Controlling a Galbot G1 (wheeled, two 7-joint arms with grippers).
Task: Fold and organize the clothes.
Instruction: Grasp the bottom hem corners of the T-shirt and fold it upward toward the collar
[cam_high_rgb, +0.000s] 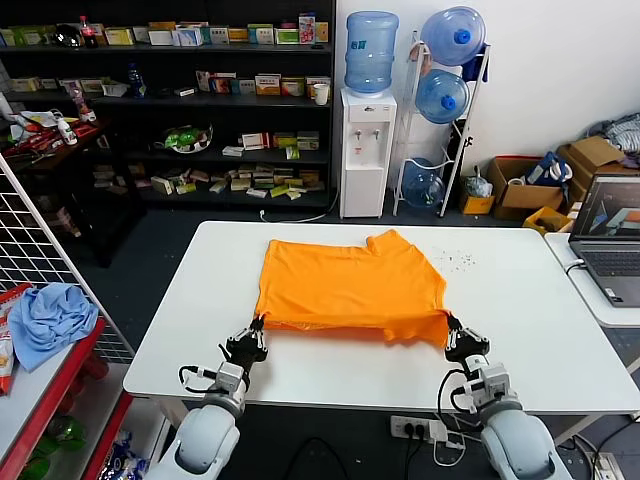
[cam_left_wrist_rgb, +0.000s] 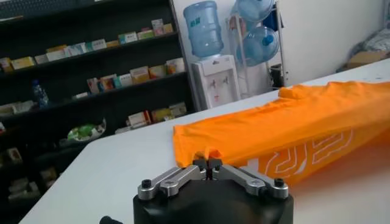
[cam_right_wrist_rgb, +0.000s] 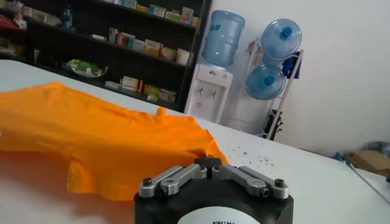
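I should lower the T-shirt's corner (cam_high_rgb: 262, 312) with my left gripper, take hold of it again and pull the T-shirt closer, because the orange T-shirt's near edge (cam_high_rgb: 335, 325) is hanging lifted short of the white table's front edge.
The orange T-shirt (cam_high_rgb: 348, 288) lies spread on the white table (cam_high_rgb: 520, 340), partly folded, its near edge lifted slightly. My left gripper (cam_high_rgb: 255, 331) is shut on the shirt's near left corner (cam_left_wrist_rgb: 207, 153); white lettering (cam_left_wrist_rgb: 304, 152) shows on the underside in the left wrist view. My right gripper (cam_high_rgb: 453, 332) is shut on the near right corner (cam_right_wrist_rgb: 210, 155). Both hold the fabric just above the table near its front edge.
A laptop (cam_high_rgb: 610, 240) sits on a side table at the right. A light blue cloth (cam_high_rgb: 50, 318) lies on a red rack at the left. Shelves, a water dispenser (cam_high_rgb: 366, 150) and spare bottles stand behind the table.
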